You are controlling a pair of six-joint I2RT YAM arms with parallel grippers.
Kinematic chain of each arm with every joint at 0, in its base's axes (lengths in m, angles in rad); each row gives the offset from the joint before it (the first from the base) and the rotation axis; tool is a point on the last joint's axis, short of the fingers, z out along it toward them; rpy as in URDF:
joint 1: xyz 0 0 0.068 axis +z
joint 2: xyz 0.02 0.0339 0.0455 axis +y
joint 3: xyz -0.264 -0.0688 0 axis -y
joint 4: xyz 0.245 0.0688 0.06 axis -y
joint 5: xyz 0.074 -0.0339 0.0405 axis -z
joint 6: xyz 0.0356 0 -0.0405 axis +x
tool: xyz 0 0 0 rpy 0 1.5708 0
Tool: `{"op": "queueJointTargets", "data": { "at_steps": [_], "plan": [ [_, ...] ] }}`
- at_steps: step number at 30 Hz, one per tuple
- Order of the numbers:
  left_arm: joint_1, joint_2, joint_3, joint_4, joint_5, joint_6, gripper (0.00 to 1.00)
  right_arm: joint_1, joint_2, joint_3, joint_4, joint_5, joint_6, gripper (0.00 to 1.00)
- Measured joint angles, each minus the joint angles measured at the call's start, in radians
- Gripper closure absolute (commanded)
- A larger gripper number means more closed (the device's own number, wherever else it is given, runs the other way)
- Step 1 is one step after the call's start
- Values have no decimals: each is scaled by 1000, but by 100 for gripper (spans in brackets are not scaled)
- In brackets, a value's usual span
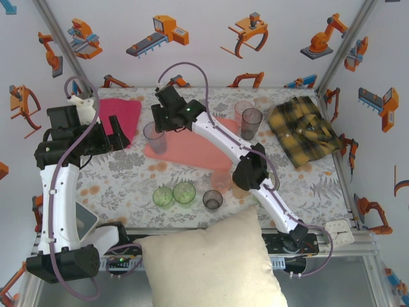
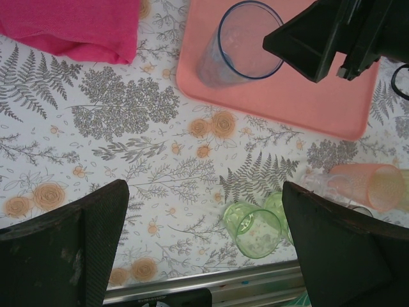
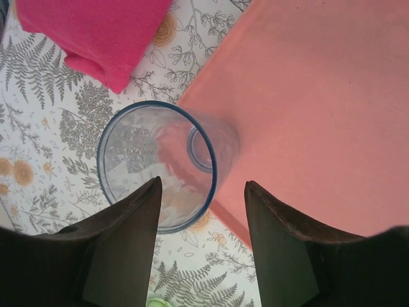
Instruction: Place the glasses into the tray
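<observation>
The blue-rimmed glass (image 1: 155, 137) is standing upright on the salmon tray, so my right gripper should keep moving away with its fingers open until they are on either side of a front-row glass's rim.
A blue-rimmed glass (image 3: 160, 163) stands upright on the near-left corner of the salmon tray (image 3: 319, 96). My right gripper (image 3: 202, 185) hovers just above it, open, the glass's right rim between the fingers without contact. From above, the same glass (image 1: 154, 134), tray (image 1: 198, 153) and right gripper (image 1: 161, 120) show at centre left. Open over bare tablecloth, my left gripper (image 2: 204, 192) has two green glasses (image 2: 255, 230) by its right finger. An orange-pink glass (image 2: 370, 185) stands upright. A smoky glass (image 1: 212, 199) stands near the front edge.
A magenta folded cloth (image 1: 121, 115) lies left of the tray, beside my left gripper (image 1: 118, 134). Pink and grey glasses (image 1: 248, 118) stand at the back, next to a yellow plaid shirt (image 1: 303, 131). A cream pillow (image 1: 211, 262) covers the table's near edge.
</observation>
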Motion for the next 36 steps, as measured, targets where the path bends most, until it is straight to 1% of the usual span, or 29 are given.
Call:
{"op": "queueJointTargets", "data": {
  "at_steps": [8,11,14,19,23,26,30,33,36],
  "plan": [
    [3,-16,1,-2,13,7,3,-9,-143,0,-79,57,-28,47],
    [3,-17,6,-10,43,21,3,-9,-242,-41,-127,108,-37,47],
    [3,-17,13,-24,85,39,3,-10,-402,-185,-174,167,-42,48],
    [1,-14,21,-47,141,75,3,-9,-718,-515,-249,266,-20,48],
    [-9,3,36,-68,190,108,3,-9,-990,-799,-306,351,45,49],
    [-23,23,48,-81,217,127,3,-9,-1190,-970,-363,410,115,49],
    [-51,40,59,-94,238,143,3,-9,-1426,-1131,-469,471,225,49],
    [-78,43,62,-98,244,152,3,-9,-1548,-1229,-546,494,307,49],
    [-104,47,62,-100,246,158,3,-9,-1622,-1314,-606,506,381,50]
  ]
}}
